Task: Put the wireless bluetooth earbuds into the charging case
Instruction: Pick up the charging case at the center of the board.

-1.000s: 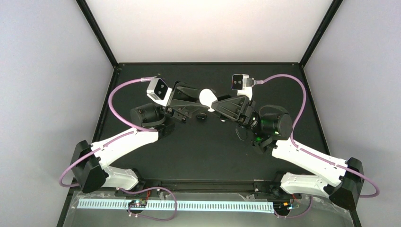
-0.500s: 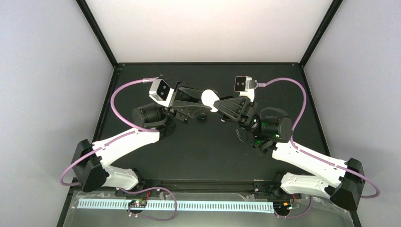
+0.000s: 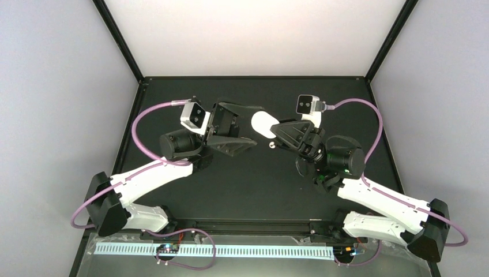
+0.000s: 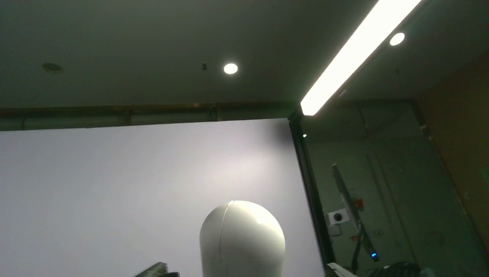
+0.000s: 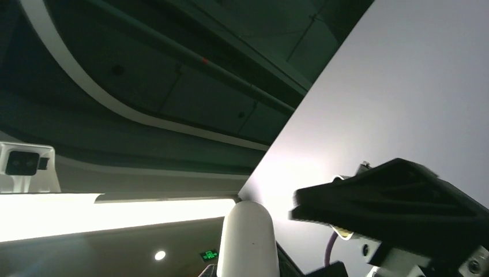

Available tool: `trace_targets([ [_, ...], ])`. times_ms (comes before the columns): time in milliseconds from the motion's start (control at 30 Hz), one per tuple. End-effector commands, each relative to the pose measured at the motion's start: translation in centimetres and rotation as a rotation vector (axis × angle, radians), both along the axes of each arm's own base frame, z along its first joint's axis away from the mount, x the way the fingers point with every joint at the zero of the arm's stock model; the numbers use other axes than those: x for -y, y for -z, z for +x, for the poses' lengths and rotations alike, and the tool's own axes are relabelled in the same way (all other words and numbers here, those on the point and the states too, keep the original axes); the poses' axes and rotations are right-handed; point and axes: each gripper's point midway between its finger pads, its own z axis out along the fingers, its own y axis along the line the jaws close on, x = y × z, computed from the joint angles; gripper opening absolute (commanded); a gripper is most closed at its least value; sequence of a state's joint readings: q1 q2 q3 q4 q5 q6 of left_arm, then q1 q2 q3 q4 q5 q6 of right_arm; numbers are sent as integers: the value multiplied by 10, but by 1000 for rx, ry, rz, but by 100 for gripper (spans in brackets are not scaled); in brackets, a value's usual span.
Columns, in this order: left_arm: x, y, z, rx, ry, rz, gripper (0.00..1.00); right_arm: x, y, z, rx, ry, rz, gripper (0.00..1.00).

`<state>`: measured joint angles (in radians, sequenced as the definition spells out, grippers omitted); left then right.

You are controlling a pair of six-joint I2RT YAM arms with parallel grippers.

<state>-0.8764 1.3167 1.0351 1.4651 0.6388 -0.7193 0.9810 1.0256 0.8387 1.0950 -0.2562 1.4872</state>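
Note:
My right gripper is holding the case slanted up and crooked to my left gripper's open fingers, so next I lower it and point its end straight at those fingers.
The white charging case hangs closed above the middle of the black table. My right gripper is shut on its lower end, and in the right wrist view the case rises from between my jaws. My left gripper stands open, one finger on either side of the case and apart from it. In the left wrist view the case shows a thin lid seam, with two fingertips at the bottom edge. One earbud is in view on the table, just to the front of the case.
Light grey walls close in the table at the back and on both sides. Purple cables loop from each wrist. The left gripper's black body fills the right of the right wrist view.
My left gripper has opened and let go of the case, drawing back a little to the left. The right gripper has tightened on the case and carried it slightly right.

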Motion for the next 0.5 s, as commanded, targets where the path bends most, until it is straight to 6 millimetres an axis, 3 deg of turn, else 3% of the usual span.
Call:
trace_targets([
  [0, -14, -4, -14, 60, -25, -57, 81, 22, -18, -9, 64, 69, 67, 15],
  [67, -14, 1, -9, 38, -46, -66, 97, 21, -17, -10, 76, 84, 38, 15],
  [200, -32, 2, -9, 2, -140, -71, 99, 20, -10, -17, 131, 153, -73, 14],
  [300, -42, 13, 9, -135, -266, 6, 99, 17, 11, -17, 211, 301, -347, 15],
  [333, -44, 20, 20, -207, -322, 61, 99, 21, 19, -18, 243, 355, -428, 15],
  [400, -39, 58, 48, -380, -452, 263, 99, 33, 39, -17, 306, 465, -571, 15],
  [467, -41, 89, 58, -441, -539, 407, 99, 46, 59, -18, 389, 556, -713, 16],
])
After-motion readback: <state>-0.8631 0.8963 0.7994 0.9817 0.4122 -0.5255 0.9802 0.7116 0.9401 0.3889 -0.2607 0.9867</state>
